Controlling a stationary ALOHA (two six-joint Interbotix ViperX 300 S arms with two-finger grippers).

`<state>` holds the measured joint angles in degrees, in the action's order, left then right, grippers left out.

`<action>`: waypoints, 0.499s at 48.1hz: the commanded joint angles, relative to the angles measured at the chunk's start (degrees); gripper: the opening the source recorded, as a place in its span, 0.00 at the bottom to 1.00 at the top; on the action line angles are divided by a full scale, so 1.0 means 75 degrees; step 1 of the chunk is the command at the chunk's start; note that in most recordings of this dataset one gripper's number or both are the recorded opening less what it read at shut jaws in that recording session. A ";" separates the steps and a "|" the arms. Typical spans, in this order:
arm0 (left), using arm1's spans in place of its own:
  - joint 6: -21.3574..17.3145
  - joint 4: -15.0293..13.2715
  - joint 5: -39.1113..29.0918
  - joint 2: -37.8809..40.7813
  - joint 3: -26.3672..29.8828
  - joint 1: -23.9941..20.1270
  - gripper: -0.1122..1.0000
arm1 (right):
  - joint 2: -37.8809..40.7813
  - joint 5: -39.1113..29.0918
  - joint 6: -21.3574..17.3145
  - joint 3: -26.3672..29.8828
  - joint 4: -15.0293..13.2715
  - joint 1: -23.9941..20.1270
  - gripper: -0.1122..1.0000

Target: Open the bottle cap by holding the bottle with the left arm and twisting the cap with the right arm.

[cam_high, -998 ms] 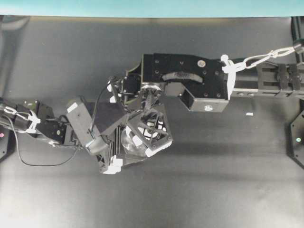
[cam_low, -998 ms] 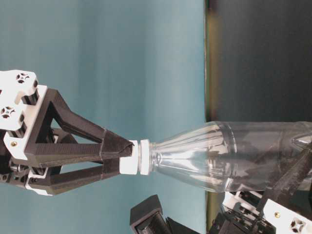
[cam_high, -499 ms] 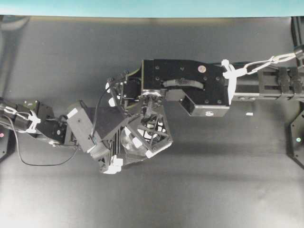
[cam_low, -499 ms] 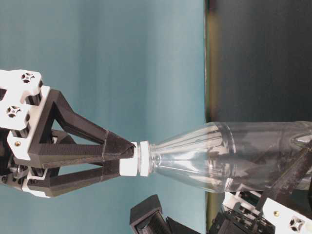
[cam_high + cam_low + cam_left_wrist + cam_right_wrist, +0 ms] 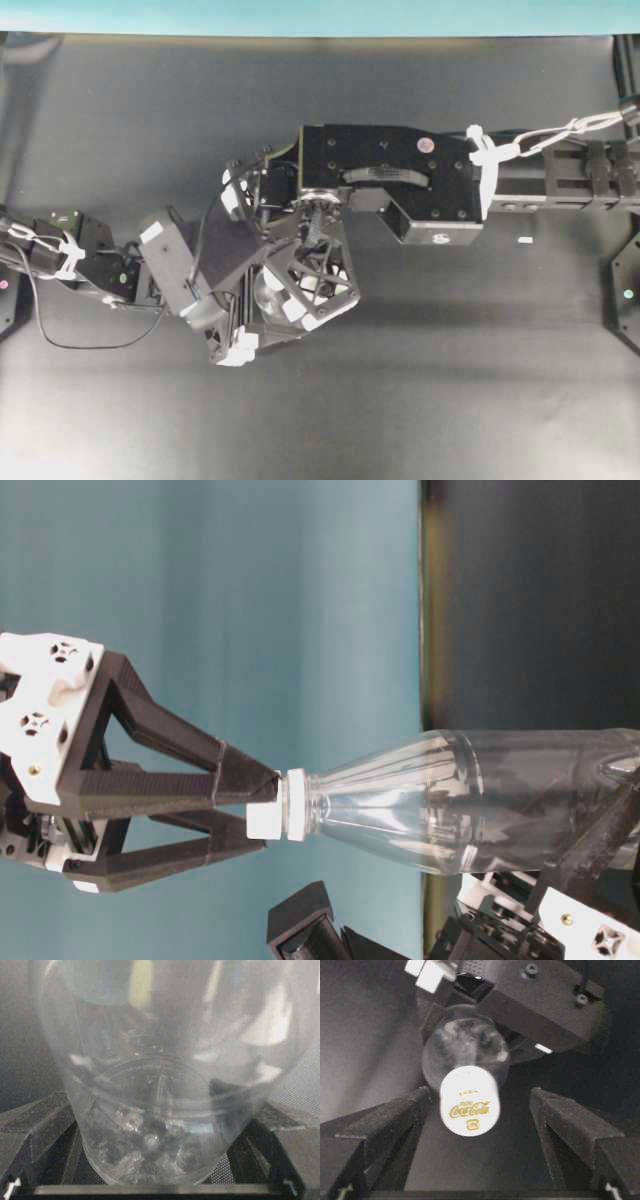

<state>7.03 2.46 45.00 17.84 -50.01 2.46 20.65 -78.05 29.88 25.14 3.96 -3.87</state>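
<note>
I should turn my open right gripper back clockwise, since it is turned far counterclockwise around the white cap (image 5: 265, 818), before I close on the cap (image 5: 470, 1102) and twist.
The clear bottle (image 5: 470, 800) stands upright on the dark table; the table-level view is turned on its side. My left gripper (image 5: 160, 1160) is shut on the bottle's (image 5: 165, 1075) lower body, a finger (image 5: 40, 1125) pressed against each side. Above it the white bottle cap (image 5: 469, 1100) with gold lettering sits on the neck. My right gripper (image 5: 480, 1096) is open around the cap (image 5: 268, 804): one finger (image 5: 385, 1125) stands close beside it, the other (image 5: 570, 1120) well apart. In the overhead view the right gripper (image 5: 310, 290) covers the bottle top.
The right arm's boxy wrist (image 5: 390, 180) reaches in from the right and the left arm (image 5: 90, 265) from the left. A small white scrap (image 5: 524, 240) lies on the dark table. A teal wall (image 5: 320, 15) runs along the back edge.
The right gripper's jaws, shut on the cap in the earlier frames, have spread apart and let it go. Bottle and left gripper have stayed in place.
</note>
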 commanded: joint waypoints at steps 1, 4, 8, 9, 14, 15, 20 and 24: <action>0.0012 0.0023 -0.0035 -0.0035 0.0023 0.0012 0.91 | -0.0164 0.0059 -0.0258 0.0035 -0.0070 -0.0199 0.79; 0.0000 0.0023 -0.0047 -0.0035 0.0012 0.0023 0.91 | -0.0246 0.0094 -0.0539 0.0035 -0.0082 -0.0246 0.79; 0.0000 0.0023 -0.0047 -0.0035 0.0012 0.0023 0.91 | -0.0375 0.0082 -0.1313 0.0129 -0.0082 -0.0258 0.79; 0.0000 0.0023 -0.0059 -0.0035 0.0023 0.0023 0.91 | -0.0398 0.0082 -0.1547 0.0152 -0.0082 -0.0246 0.80; 0.0000 0.0023 -0.0059 -0.0035 0.0023 0.0023 0.91 | -0.0457 -0.0117 -0.2930 0.0434 -0.0070 -0.0234 0.81; 0.0000 0.0023 -0.0059 -0.0035 0.0023 0.0023 0.91 | -0.0457 -0.0176 -0.3223 0.0516 -0.0070 -0.0234 0.82; 0.0000 0.0023 -0.0070 -0.0035 0.0023 0.0023 0.91 | -0.0398 -0.0574 -0.4805 0.0996 -0.0070 -0.0223 0.84; 0.0000 0.0023 -0.0059 -0.0035 0.0023 0.0023 0.91 | -0.0258 -0.0984 -0.6152 0.1430 -0.0070 -0.0176 0.85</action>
<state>6.94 2.46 44.47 17.84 -50.10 2.46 19.25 -83.32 -10.11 32.17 3.43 -4.39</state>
